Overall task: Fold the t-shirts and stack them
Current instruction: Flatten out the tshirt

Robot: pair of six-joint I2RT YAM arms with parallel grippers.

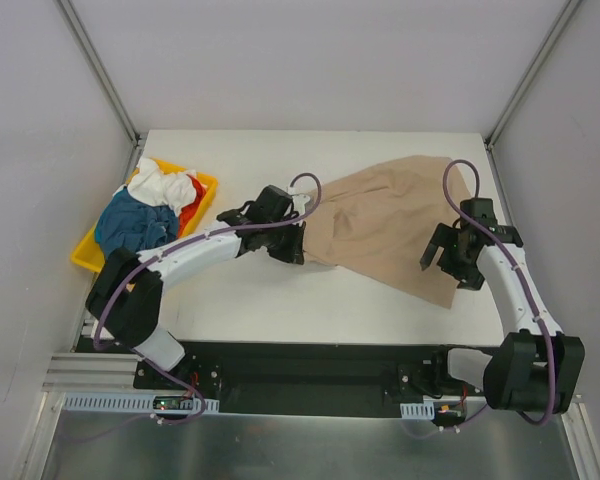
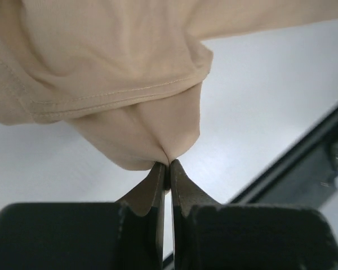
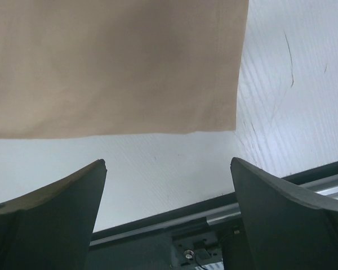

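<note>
The tan-beige t-shirt point(image 1: 402, 222) narrows to a bunched end point(image 1: 322, 236) by my left gripper. Hidden sleeves should open out when I lift and spread the t-shirt.
The tan-beige t-shirt point(image 1: 390, 220) lies spread on the white table, right of centre. My left gripper point(image 1: 296, 250) is shut on a bunched fold at its left edge; the left wrist view shows the cloth point(image 2: 101, 67) pinched between the closed tips point(image 2: 168, 164). My right gripper point(image 1: 450, 268) is open and empty over the shirt's near right corner. In the right wrist view the shirt's hem and corner point(image 3: 112, 62) lie just beyond my spread fingers point(image 3: 62, 197), apart from them. The teal-blue point(image 1: 130, 220), white point(image 1: 160, 183) and red-orange point(image 1: 190, 210) shirts are heaped at the left.
A shallow yellow tray point(image 1: 83, 258) at the table's left edge holds the heap of shirts. The black base rail point(image 1: 310, 365) runs along the near edge. Grey walls close the table on three sides.
</note>
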